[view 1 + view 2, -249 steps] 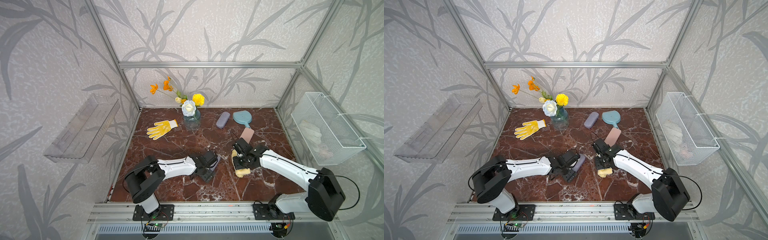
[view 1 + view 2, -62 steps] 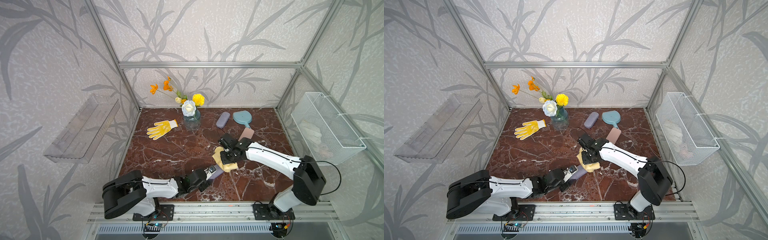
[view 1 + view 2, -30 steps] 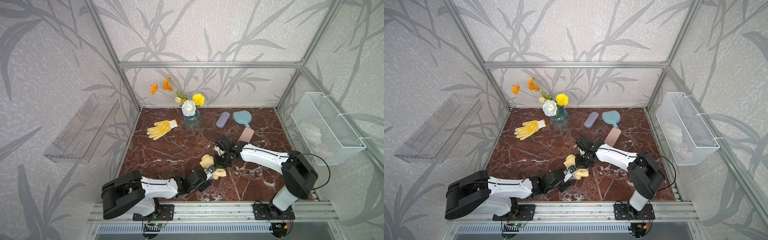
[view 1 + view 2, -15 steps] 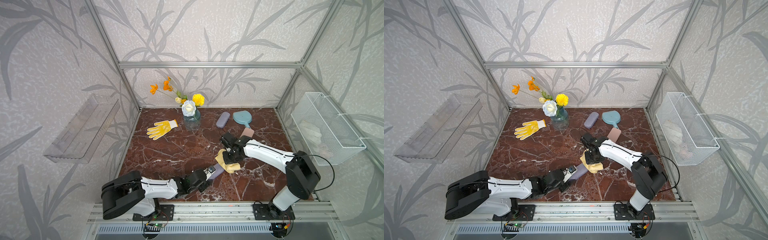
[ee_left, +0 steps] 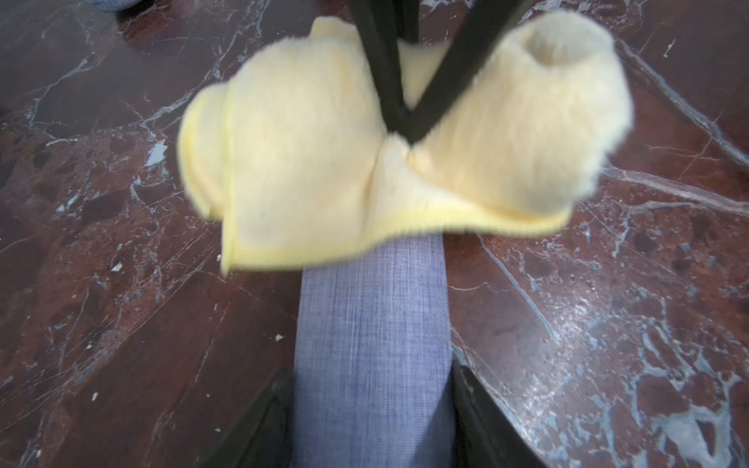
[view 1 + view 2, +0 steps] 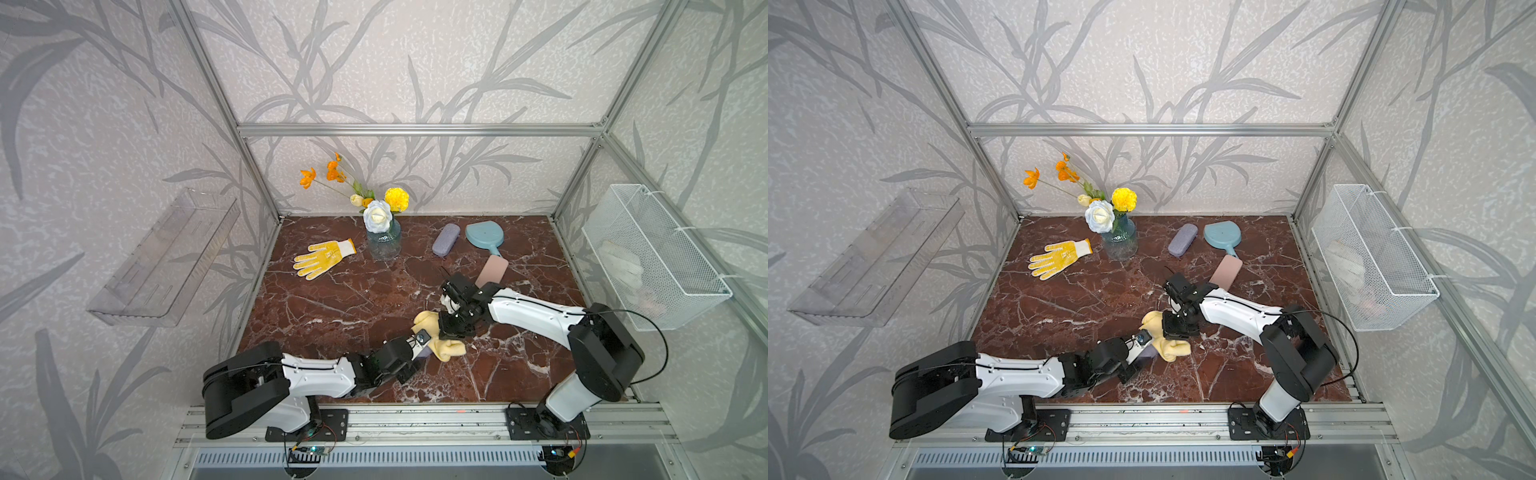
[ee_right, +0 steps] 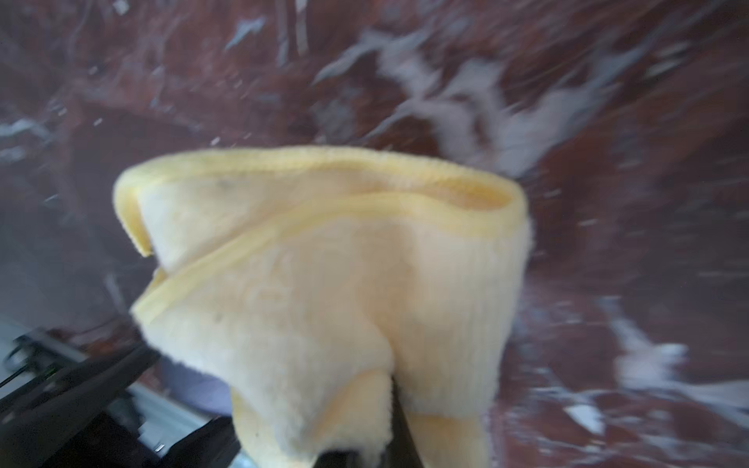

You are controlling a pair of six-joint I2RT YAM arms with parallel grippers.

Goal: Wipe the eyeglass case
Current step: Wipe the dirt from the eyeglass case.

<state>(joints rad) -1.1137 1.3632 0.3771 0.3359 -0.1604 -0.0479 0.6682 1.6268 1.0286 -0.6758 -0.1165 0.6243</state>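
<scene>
The cloth meets only the eyeglass case's upper side, so next my left gripper regrips the case's near end and rolls another side toward the cloth.
The eyeglass case is blue-grey fabric and lies low over the marble floor near the front middle. My left gripper is shut on its near end, one black finger on each side. A fluffy yellow cloth is draped over the case's far end and hides it. My right gripper is shut on that cloth from above. In both top views the cloth sits between the left gripper and the right gripper. In the right wrist view the cloth fills the middle, with a sliver of the case beneath it.
A second lavender case, a blue hand mirror and a pink case lie at the back right. A yellow glove and a flower vase stand at the back. A wire basket hangs on the right wall.
The right gripper swept the cloth along the case: near the left gripper a second ago, away to the right half a second ago, now back toward the left gripper. The left gripper stays put.
</scene>
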